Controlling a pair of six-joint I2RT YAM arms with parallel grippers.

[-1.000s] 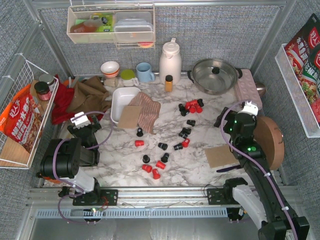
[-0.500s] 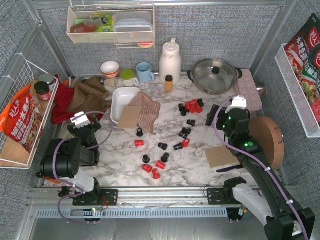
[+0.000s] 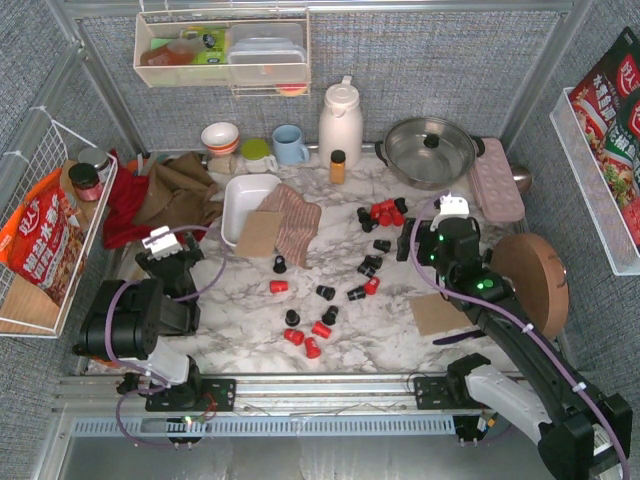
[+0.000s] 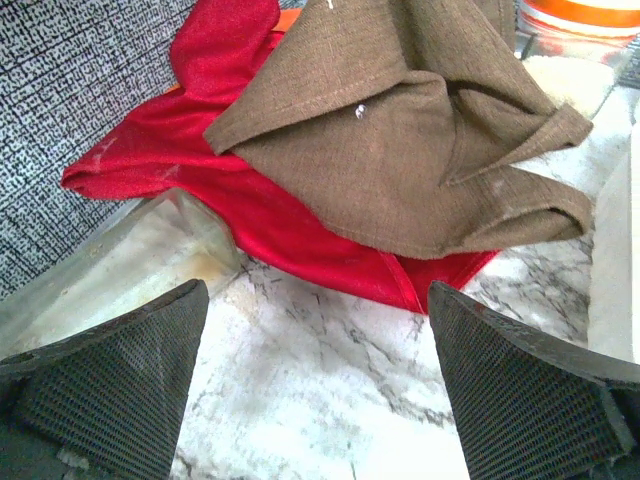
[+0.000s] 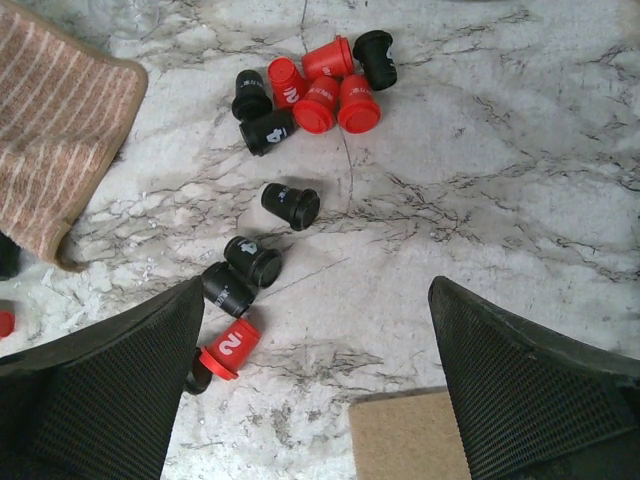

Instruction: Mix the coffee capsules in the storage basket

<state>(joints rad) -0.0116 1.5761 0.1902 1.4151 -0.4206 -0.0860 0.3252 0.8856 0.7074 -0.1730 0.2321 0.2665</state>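
Note:
The cardboard piece lies over the storage basket's near end (image 3: 252,228), so the robot's left gripper should take hold of its near edge (image 3: 257,254) and lift the piece out of the way before the capsules go in.
The storage basket (image 3: 248,192) is a white dish at back left, with a cardboard piece (image 3: 258,233) over its near end and a striped cloth (image 3: 297,222) beside it. No capsules show inside it. Red and black coffee capsules (image 3: 383,212) lie scattered on the marble, in a far cluster, a middle group (image 3: 368,266) and a near group (image 3: 305,338). My right gripper (image 3: 408,240) is open just right of the far cluster. In its wrist view the open gripper (image 5: 315,370) has bare marble between its fingers, the cluster (image 5: 320,95) ahead and a red capsule (image 5: 230,348) by the left finger. My left gripper (image 3: 165,255) (image 4: 318,380) is open over marble.
Red and brown cloths (image 3: 160,195) (image 4: 400,150) lie ahead of the left gripper. Along the back stand a bowl (image 3: 220,137), blue mug (image 3: 290,145), white jug (image 3: 340,122), amber bottle (image 3: 338,166) and lidded pot (image 3: 430,150). A cardboard square (image 3: 440,312) and round wooden board (image 3: 530,285) are at right.
My right arm has swung left, from the right side of the table towards the far capsule cluster, jaws staying open. The left arm and the capsules have not moved.

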